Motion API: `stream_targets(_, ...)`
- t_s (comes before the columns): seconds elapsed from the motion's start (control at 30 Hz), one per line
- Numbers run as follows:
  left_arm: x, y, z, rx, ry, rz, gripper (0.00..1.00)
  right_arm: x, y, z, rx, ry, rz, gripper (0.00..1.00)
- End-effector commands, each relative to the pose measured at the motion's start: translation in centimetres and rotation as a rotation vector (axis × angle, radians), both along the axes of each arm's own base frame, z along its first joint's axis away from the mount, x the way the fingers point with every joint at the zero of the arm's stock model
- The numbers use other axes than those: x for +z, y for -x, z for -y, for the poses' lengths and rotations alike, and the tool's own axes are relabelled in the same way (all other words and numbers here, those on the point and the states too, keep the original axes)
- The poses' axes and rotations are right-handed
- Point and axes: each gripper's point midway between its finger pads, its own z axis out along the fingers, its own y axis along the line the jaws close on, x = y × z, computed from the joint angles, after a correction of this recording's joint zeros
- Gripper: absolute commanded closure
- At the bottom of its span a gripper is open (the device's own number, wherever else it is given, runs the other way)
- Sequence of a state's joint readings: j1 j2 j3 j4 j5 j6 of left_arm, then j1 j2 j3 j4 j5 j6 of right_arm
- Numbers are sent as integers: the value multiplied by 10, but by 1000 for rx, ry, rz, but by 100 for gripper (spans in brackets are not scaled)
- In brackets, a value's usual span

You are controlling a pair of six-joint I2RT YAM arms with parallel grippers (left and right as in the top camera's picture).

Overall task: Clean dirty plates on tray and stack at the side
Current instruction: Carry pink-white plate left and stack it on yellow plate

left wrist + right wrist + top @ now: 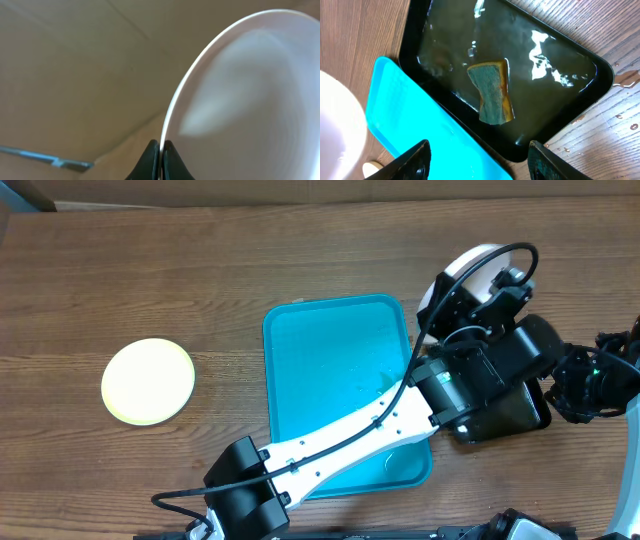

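My left gripper is pinching the white plate's rim, and the yellow-green plate lies open, so I should now carry the white plate until it sits flat on top.
My left gripper is shut on the rim of a white plate, which it holds up edge-on. From overhead this plate shows past the far right corner of the turquoise tray, partly hidden by the left arm. A pale yellow-green plate lies flat on the table at the left. My right gripper is open and holds nothing; it hangs by the right edge of a black tray. The white plate's edge shows at the left of the right wrist view.
The black tray holds shallow water and a green-and-yellow sponge. It sits to the right of the turquoise tray, mostly hidden from overhead by the left arm. Water drops lie on the wood beside it.
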State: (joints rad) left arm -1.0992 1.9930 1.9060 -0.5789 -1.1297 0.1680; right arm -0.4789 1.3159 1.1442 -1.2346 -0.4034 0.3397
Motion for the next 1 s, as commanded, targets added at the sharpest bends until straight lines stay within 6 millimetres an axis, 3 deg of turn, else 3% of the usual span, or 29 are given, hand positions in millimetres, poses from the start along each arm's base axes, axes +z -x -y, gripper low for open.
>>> stream_targets(0.0, 4, -4, -19, 37, 227, -72, 96, 1, 1, 1, 2, 7, 7, 36)
stream_targets(0.13, 2, -1, -78, 145, 470, -263, 96, 1, 1, 1, 2, 6, 4, 36)
stream_targets(0.33, 5, 1, -194, 356, 798, -547, 95, 1, 1, 1, 2, 6, 5, 37)
stream_targets(0.5, -16, 15, -319, 706, 865, -643, 95, 1, 1, 1, 2, 6, 5, 37)
stream_targets(0.63, -40, 35, -400, 946, 858, -676, 96, 1, 1, 1, 2, 6, 5, 37)
stream_targets(0.97, -103, 91, -535, 1381, 982, -637, 95, 1, 1, 1, 2, 6, 5, 37)
